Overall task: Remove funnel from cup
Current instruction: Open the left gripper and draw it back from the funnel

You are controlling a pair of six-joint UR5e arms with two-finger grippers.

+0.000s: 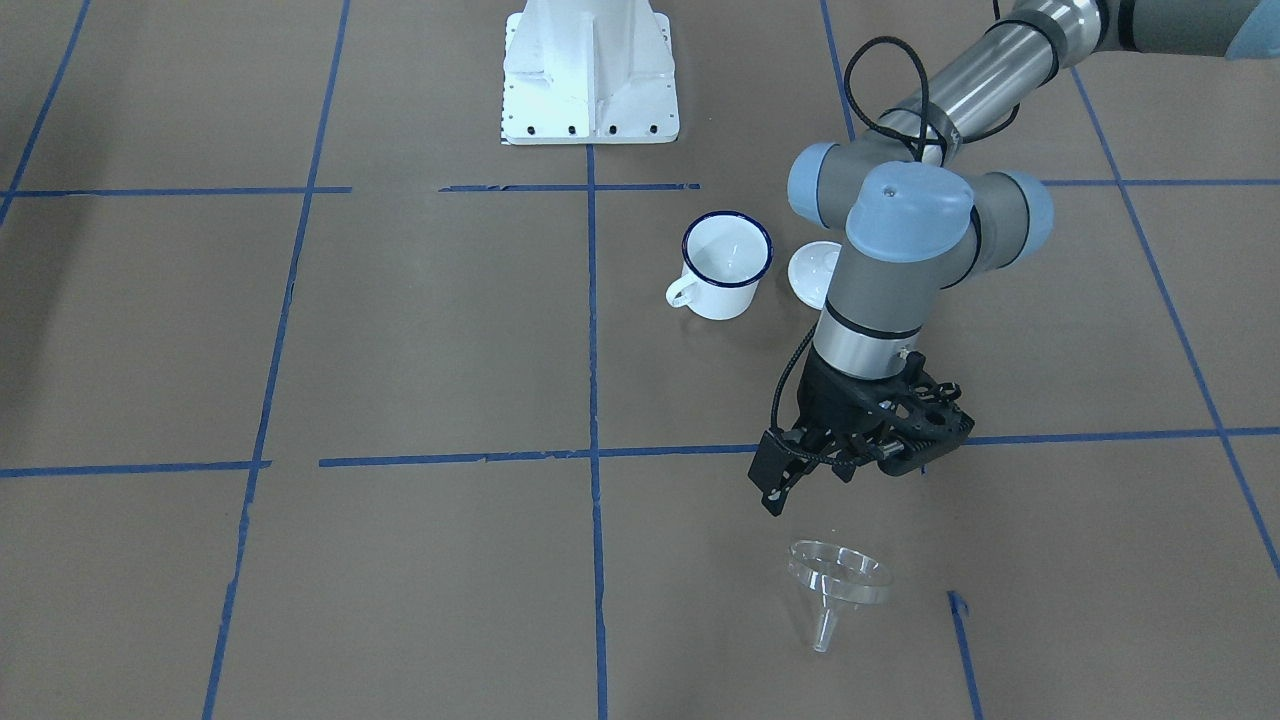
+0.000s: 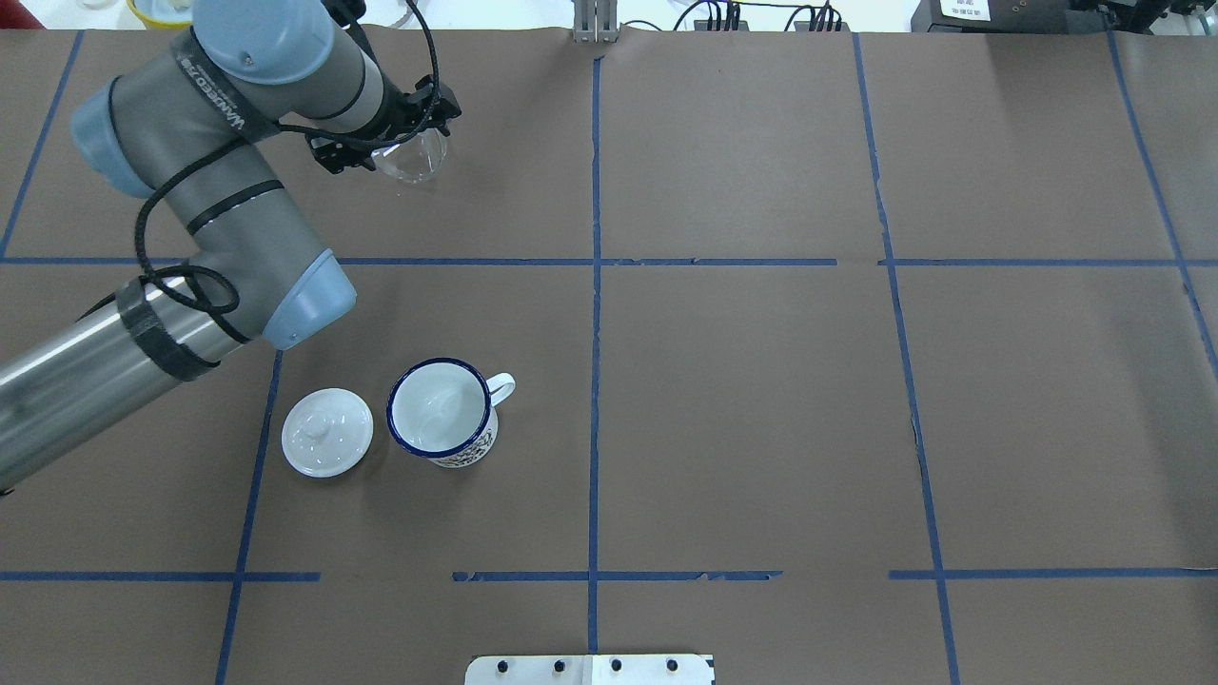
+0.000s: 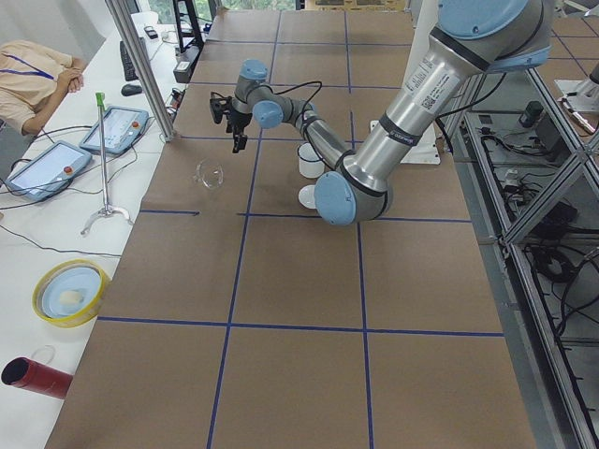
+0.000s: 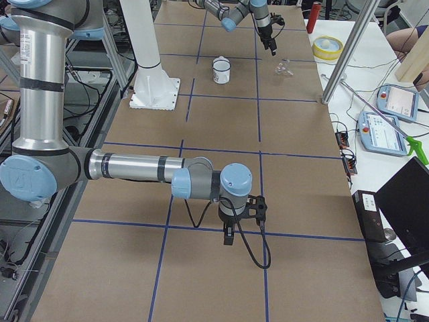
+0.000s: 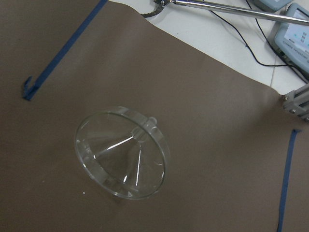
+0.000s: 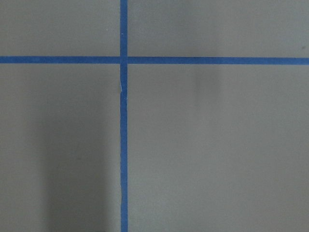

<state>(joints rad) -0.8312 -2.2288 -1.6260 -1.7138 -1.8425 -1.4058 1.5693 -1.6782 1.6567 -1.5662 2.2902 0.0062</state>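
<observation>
The white lid should settle inside the mug's blue rim when the robot lowers it over the mug, because the lid's round edge nearly matches the mug's opening.
The clear funnel lies tipped on its side on the brown table, far from the cup, spout toward the operators' side. It fills the left wrist view and shows in the overhead view. The white mug with a blue rim stands upright and empty. My left gripper hovers just above the funnel, apart from it, open and empty. My right gripper hangs low over bare table far away, wide open.
A white domed lid with a knob lies beside the mug. The robot's white base stands behind it. The table edge with cables and a pendant is close beyond the funnel. A yellow bowl sits off the table.
</observation>
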